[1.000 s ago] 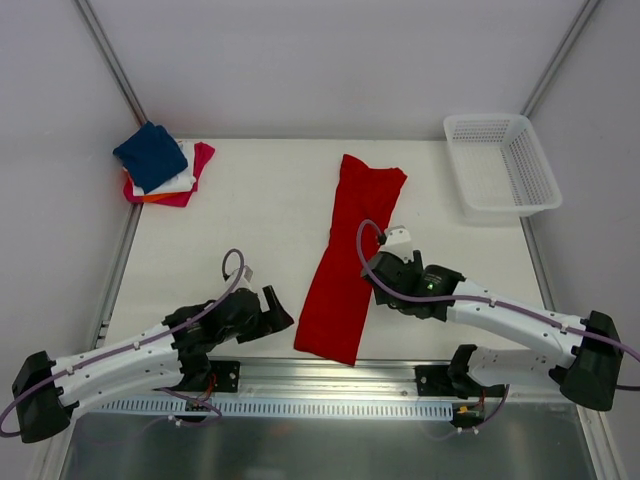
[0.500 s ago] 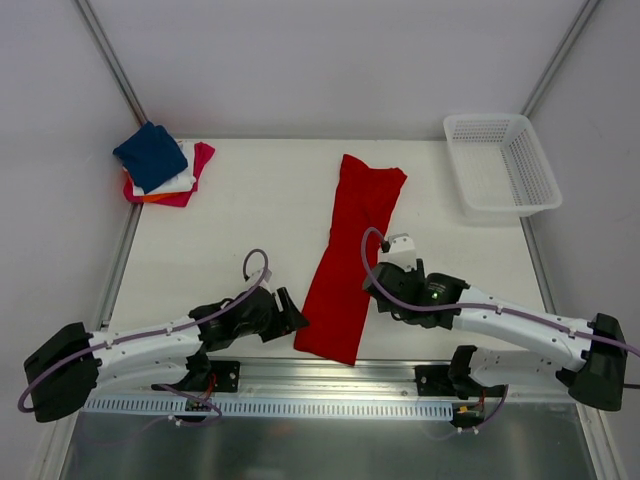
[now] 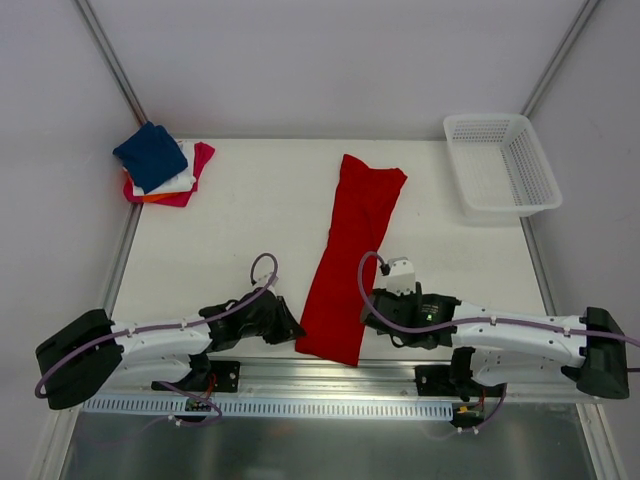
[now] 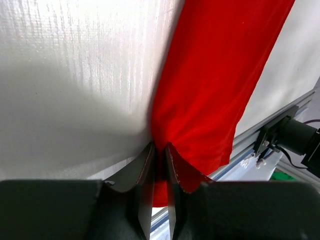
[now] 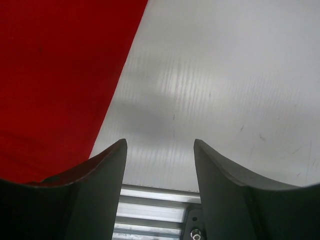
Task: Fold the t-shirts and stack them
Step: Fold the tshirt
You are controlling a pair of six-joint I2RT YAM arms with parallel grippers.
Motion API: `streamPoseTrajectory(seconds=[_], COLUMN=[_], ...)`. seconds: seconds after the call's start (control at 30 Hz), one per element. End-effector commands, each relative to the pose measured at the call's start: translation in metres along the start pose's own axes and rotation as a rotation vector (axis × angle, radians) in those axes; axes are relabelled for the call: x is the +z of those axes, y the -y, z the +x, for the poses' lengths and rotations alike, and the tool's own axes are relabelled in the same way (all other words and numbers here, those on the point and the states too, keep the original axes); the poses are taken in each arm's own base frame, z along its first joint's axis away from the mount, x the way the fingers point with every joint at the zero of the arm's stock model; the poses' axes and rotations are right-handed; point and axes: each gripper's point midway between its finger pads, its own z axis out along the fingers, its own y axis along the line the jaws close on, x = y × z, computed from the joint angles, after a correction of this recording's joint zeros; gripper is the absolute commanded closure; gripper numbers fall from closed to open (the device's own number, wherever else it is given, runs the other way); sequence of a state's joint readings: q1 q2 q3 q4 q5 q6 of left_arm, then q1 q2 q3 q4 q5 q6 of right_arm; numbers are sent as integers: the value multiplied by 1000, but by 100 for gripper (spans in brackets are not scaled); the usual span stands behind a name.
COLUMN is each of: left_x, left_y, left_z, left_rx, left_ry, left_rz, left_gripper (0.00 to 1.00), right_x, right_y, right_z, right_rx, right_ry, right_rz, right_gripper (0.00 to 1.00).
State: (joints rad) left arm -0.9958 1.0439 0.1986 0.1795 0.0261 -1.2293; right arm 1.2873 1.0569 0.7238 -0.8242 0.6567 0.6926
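The red strip's near end (image 3: pixel 333 336) slants toward my left gripper, so next my left gripper pulls the pinched corner (image 3: pixel 305 341) toward my right gripper to make the strip straight.
A bright red t-shirt (image 3: pixel 352 250) lies folded into a long narrow strip down the middle of the table, its hem at the near edge. My left gripper (image 3: pixel 294 331) sits low at the strip's near left corner. In the left wrist view the left gripper (image 4: pixel 160 146) is shut on the red t-shirt's (image 4: pixel 215 75) edge, cloth pinched between the jaws. My right gripper (image 3: pixel 369 318) is beside the strip's near right edge. The right wrist view shows the right gripper (image 5: pixel 160 142) open over bare table, with the red t-shirt (image 5: pixel 55 75) just left of its left finger. Several small folded t-shirts (image 3: pixel 160 168) are stacked at the far left, navy on top.
A white mesh basket (image 3: pixel 487 119) stands at the far right corner of the table. An aluminium rail (image 3: pixel 330 376) runs along the near edge right behind both grippers. White table surface (image 3: pixel 250 215) lies between the stack and the red strip.
My left gripper moved right to the red shirt's near left corner and closed on its edge. The right gripper slid toward the near edge along the shirt's right side, still open.
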Motion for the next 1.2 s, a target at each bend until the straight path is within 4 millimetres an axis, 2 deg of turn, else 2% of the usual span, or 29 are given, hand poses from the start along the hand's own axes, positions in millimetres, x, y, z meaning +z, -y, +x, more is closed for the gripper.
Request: streamPoseTrajectory(seconds=[0.0,0.1,0.17,0.2,0.27,0.3,0.33,0.47,0.73,0.8,0.83,0.9,0.93,0.97,1.03,1.07,1.17], left_x=[2,8,14,17,25,29,35,50,45,44,44,42,40,29,26,21,16], left_y=[-23,-11,-10,2,2,19,14,31,28,28,26,26,24,23,16,19,11], left_z=[14,16,21,19,25,26,29,40,34,34,34,33,30,20,15,10,2], left_rx=[2,15,35,39,43,46,44,64,75,77,78,80,87,98,110,108,76], left_ry=[-48,-64,-89,-90,-117,-127,-145,-195,-166,-166,-167,-160,-146,-95,-76,-59,-33], left_rz=[-69,-46,-62,-35,-45,6,-17,6,-11,-17,-25,-22,-34,-55,-88,-73,-75], left_gripper=[87,91,91,92,94,95,96,100,99,95,70,60,48,40,37,35,37], right_x=[-3,-4,-4,-9,-13,-14,-14,-18,-21,-21,-21,-21,-21,-22,-22,-21,-21], right_y=[-13,-20,-19,-24,-26,-26,-25,-16,0,0,-2,-3,-3,-4,-3,-3,-1], right_z=[12,17,22,17,19,17,18,17,9,10,10,9,9,6,6,6,8], right_rx=[52,21,-8,-14,-16,-11,-5,19,49,36,33,23,22,31,32,35,41], right_ry=[-11,-27,-39,-17,-7,3,7,32,87,81,80,79,81,90,92,93,91], right_rz=[-30,-1,46,44,59,61,63,77,91,97,95,102,102,96,97,99,100], right_gripper=[40,40,39,39,39,39,39,40,39,39,38,38,38,37,37,37,37])
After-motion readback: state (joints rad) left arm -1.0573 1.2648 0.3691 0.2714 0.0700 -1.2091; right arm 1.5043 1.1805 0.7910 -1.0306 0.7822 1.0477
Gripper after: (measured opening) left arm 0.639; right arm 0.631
